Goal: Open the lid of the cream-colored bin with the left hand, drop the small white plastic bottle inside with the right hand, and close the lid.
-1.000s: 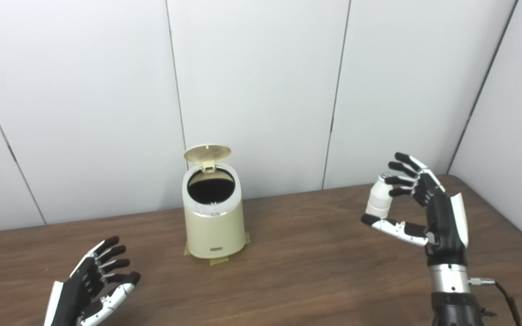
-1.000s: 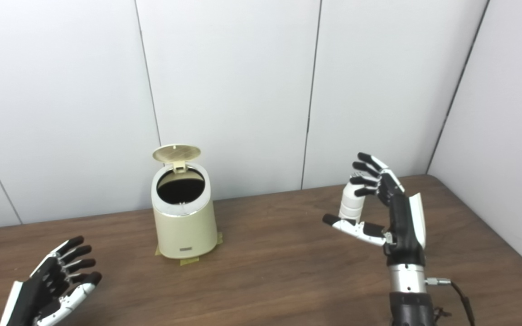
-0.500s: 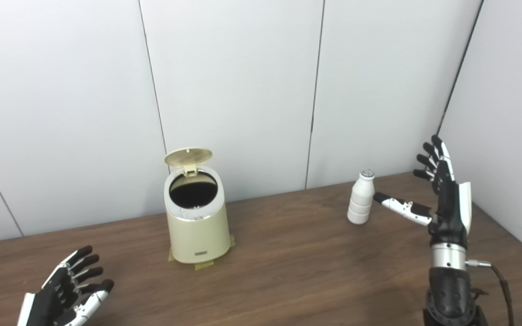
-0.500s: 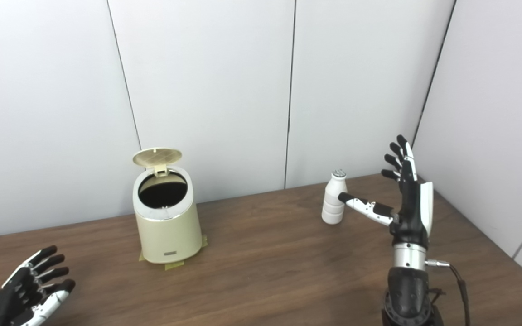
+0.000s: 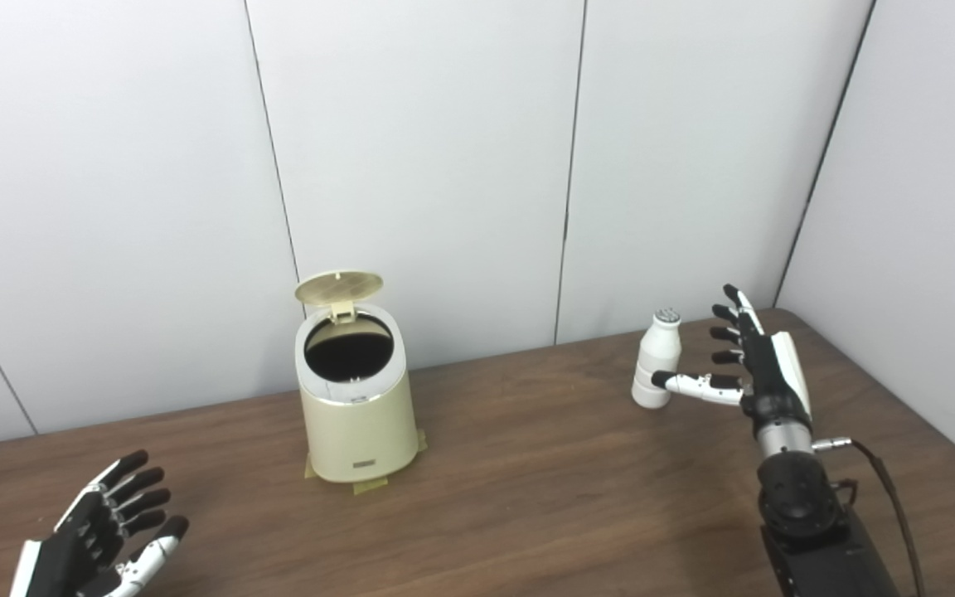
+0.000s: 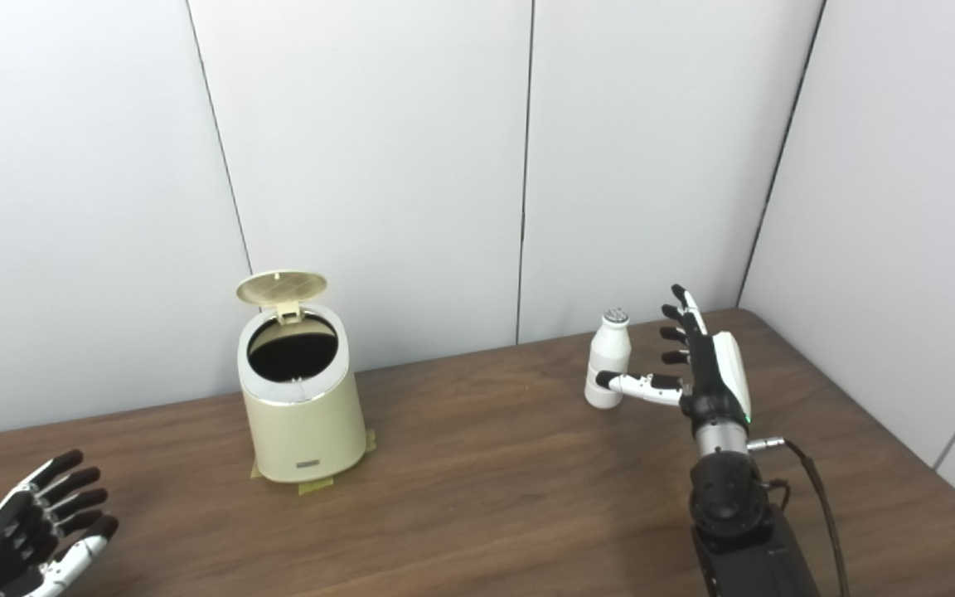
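The small white plastic bottle [image 5: 657,360] is narrower than the bin's dark opening [image 5: 349,353], so the bottle will tip and sink all the way inside when the robot drops it.
The cream-colored bin [image 5: 357,414] stands on the table left of centre, its round lid [image 5: 339,287] hinged up at the back and the dark inside showing. A small white plastic bottle [image 5: 658,365] stands upright on the table at the back right. My right hand [image 5: 747,369] is open just right of the bottle, fingers spread upward and thumb reaching across the front of the bottle's lower part; contact cannot be told. My left hand [image 5: 104,539] is open, palm up, low at the front left, far from the bin.
The brown wooden table [image 5: 544,473] runs to white wall panels behind and on the right. Tape strips [image 5: 370,485] hold the bin's base to the table. A cable [image 5: 884,489] loops from my right wrist.
A second ago my right hand was open in front of the bottle, which stood on the table. Now the bottle stands on the table and the hand is open beside it. The camera has shifted too.
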